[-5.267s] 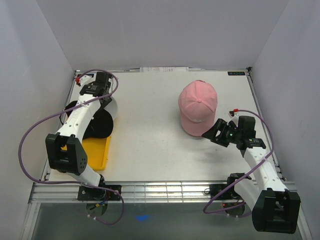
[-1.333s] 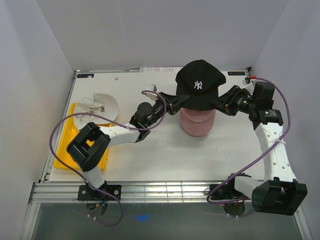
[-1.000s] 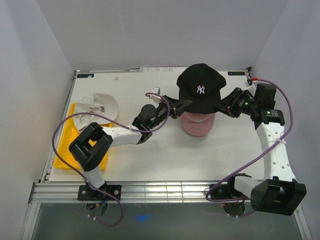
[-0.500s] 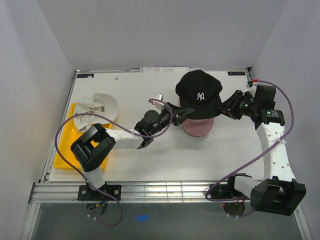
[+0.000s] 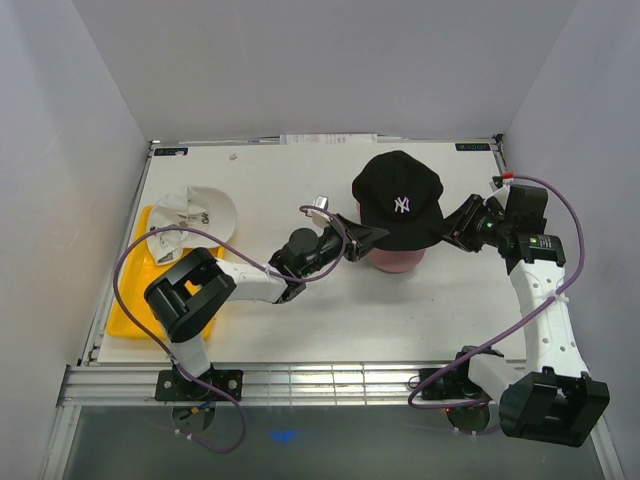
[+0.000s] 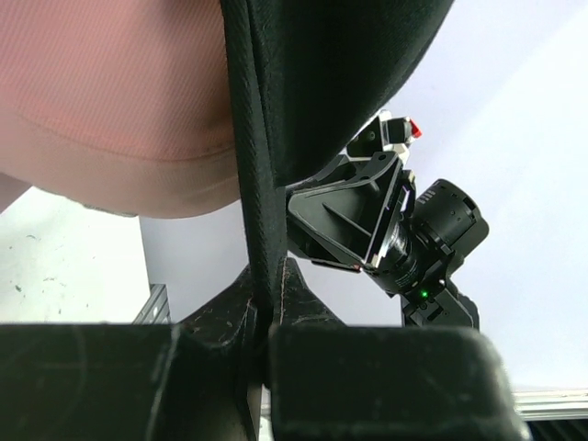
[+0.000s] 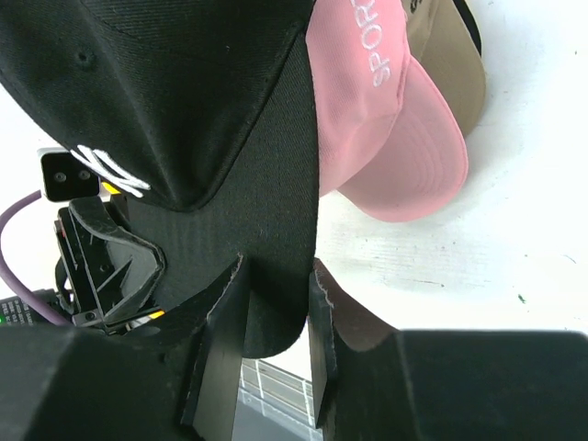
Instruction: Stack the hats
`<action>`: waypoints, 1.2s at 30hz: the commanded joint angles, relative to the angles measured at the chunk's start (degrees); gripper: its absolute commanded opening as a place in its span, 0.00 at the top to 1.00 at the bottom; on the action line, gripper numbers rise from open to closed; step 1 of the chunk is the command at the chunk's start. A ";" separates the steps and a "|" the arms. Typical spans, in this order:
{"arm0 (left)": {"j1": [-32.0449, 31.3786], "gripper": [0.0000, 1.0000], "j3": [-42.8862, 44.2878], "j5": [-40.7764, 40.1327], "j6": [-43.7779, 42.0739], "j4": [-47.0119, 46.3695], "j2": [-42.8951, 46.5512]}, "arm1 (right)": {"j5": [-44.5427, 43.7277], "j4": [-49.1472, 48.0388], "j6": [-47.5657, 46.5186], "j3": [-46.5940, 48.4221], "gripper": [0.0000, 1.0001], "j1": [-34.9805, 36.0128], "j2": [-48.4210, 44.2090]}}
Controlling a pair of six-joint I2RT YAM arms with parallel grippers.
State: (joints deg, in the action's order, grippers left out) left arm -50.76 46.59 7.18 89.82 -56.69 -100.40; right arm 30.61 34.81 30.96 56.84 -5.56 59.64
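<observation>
I keep lowering my left gripper until the hats sit one in the other and then let go, because the black hat's brim [image 5: 405, 234] points the same way as the pink hat's brim [image 5: 397, 262].
A black hat with a white logo [image 5: 398, 198] sits over a pink hat [image 5: 396, 260] at the table's right centre, covering most of it. My left gripper [image 5: 373, 234] is shut on the black hat's left rim, whose edge [image 6: 260, 230] runs down between the jaws. My right gripper [image 5: 449, 228] is shut on the hat's right side, with black fabric [image 7: 276, 276] filling the gap between its fingers. In the right wrist view a tan hat [image 7: 452, 57] shows under the pink hat [image 7: 386, 129]. A white hat [image 5: 200, 208] lies at the far left.
A yellow tray [image 5: 125, 308] lies at the left edge, with the white hat partly on it. White walls enclose the table on three sides. Purple cables loop from both arms.
The left arm has carried the black hat over to the pink hat, which now shows only as a thin strip. The white hat has not moved.
</observation>
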 commanded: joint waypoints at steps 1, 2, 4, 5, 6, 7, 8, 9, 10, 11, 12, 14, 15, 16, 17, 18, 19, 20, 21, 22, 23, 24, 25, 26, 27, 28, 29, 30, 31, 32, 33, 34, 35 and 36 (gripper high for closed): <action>-4.96 1.00 -1.15 13.03 -2.11 -0.70 -1.03 | 1.21 -5.10 -3.01 -1.38 0.71 1.43 -0.84; -5.05 1.00 -1.41 13.12 -2.02 -1.05 -1.20 | 1.21 -5.10 -3.10 -1.64 0.71 1.43 -0.84; -5.05 1.00 -2.03 13.21 -1.76 -1.41 -1.64 | 1.03 -5.28 -3.36 -2.43 0.71 1.43 -0.92; -5.13 1.00 -2.20 13.12 -1.67 -1.84 -1.73 | 0.86 -5.45 -3.45 -2.78 0.71 1.43 -1.01; -5.14 1.00 -2.81 13.21 -1.58 -2.11 -1.90 | 0.85 -5.63 -3.45 -3.48 0.71 1.43 -1.10; -5.14 1.00 -3.08 13.12 -1.23 -2.46 -2.17 | 0.85 -5.71 -3.54 -3.92 0.71 1.43 -1.10; -5.14 1.00 -3.34 13.12 -1.14 -3.25 -2.43 | 0.77 -5.89 -3.63 -4.28 0.71 1.43 -1.19; -5.14 1.00 -3.78 13.21 -1.05 -3.52 -2.69 | 0.68 -6.24 -3.63 -4.72 0.71 1.43 -1.36; -5.14 1.00 -3.87 13.30 -0.79 -3.69 -3.22 | 0.42 -6.33 -3.71 -5.68 0.71 1.43 -1.45; -5.14 1.00 -3.96 13.47 -0.79 -4.22 -3.57 | 0.07 -6.42 -3.98 -6.12 0.71 1.43 -1.54; -5.14 1.00 -4.05 13.65 -0.70 -4.40 -3.84 | -0.20 -6.59 -3.98 -6.74 0.72 1.43 -1.71; -5.14 1.00 -4.49 13.65 -0.18 -5.36 -4.89 | -0.64 -7.29 -3.98 -8.58 0.72 1.43 -1.98; -5.14 1.00 -4.66 13.65 0.00 -5.71 -5.15 | -0.73 -7.56 -4.06 -9.11 0.73 1.43 -1.98; -5.14 1.00 -5.10 13.74 0.18 -5.98 -5.59 | -0.90 -7.74 -4.24 -9.55 0.73 1.43 -1.89; -5.14 1.00 -5.19 13.74 0.35 -6.59 -6.29 | -1.08 -7.91 -4.24 -10.42 0.73 1.43 -1.89; -5.14 1.00 -5.37 13.74 0.62 -6.86 -6.56 | -1.25 -8.17 -4.42 -10.78 0.73 1.43 -1.72; -5.14 1.00 -5.63 13.74 0.71 -7.12 -6.91 | -1.60 -8.35 -4.42 -11.13 0.74 1.43 -1.72; -5.14 1.00 -6.15 13.65 0.97 -7.91 -7.18 | -1.87 -8.61 -4.50 -11.74 0.74 1.43 -1.63; -5.14 1.00 -6.51 13.48 1.32 -8.26 -7.79 | -1.96 -8.79 -4.51 -12.19 0.74 1.43 -1.54; -5.14 1.00 -6.68 13.47 1.41 -8.70 -8.05 | -2.05 -8.97 -4.59 -12.45 0.74 1.43 -1.54; -5.14 1.00 -7.12 13.39 1.50 -8.97 -8.67 | -2.13 -9.32 -4.59 -13.06 0.75 1.43 -1.45; -5.14 1.00 -7.30 13.39 1.76 -9.14 -8.93 | -2.13 -9.49 -4.59 -13.33 0.75 1.43 -1.28; -5.14 1.00 -7.47 13.39 1.85 -9.75 -9.28 | -2.13 -9.67 -4.51 -13.68 0.75 1.43 -1.19; -5.14 1.00 -7.82 13.39 2.02 -10.11 -9.72 | -2.31 -10.02 -4.59 -13.95 0.75 1.43 -1.10; -5.14 1.00 -7.92 13.39 2.29 -10.46 -10.51 | -2.40 -10.20 -4.59 -14.56 0.75 1.43 -1.01; -5.14 1.00 -8.00 13.39 2.64 -11.16 -10.87 | -2.48 -10.37 -4.59 -14.91 0.75 1.43 -0.84; -5.14 1.00 -8.09 13.39 2.73 -11.34 -11.22 | -2.66 -10.72 -4.68 -15.26 0.75 1.43 -0.66; -5.14 1.00 -8.27 13.47 2.99 -11.52 -11.57 | -2.66 -10.81 -4.77 -15.79 0.76 1.43 -0.58; -5.14 1.00 -8.35 13.39 3.25 -12.13 -12.27 | -2.75 -10.99 -4.86 -16.06 0.76 1.43 -0.40; -5.14 1.00 -8.44 13.39 3.43 -12.31 -12.71 | -2.92 -11.08 -4.86 -16.41 0.76 1.43 -0.22; -5.14 1.00 -8.70 13.21 3.60 -12.48 -12.89 | -2.93 -11.60 -4.86 -16.76 0.76 1.43 -0.14; -5.14 1.00 -8.79 13.12 3.78 -12.57 -13.33 | -3.01 -11.78 -4.86 -17.46 0.76 1.43 0.04; -5.05 1.00 -8.88 13.04 4.04 -12.66 -13.50 | -3.19 -11.95 -5.03 -17.64 0.76 1.43 0.39; -5.13 1.00 -8.97 13.03 4.05 -12.49 -13.59 | -3.28 -12.22 -5.03 -17.81 0.76 1.43 0.57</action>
State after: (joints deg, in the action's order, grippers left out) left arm -51.72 39.42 8.99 93.12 -73.08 -113.01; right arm 30.00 25.67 29.12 40.58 -5.50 58.81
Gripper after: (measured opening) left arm 0.146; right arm 0.340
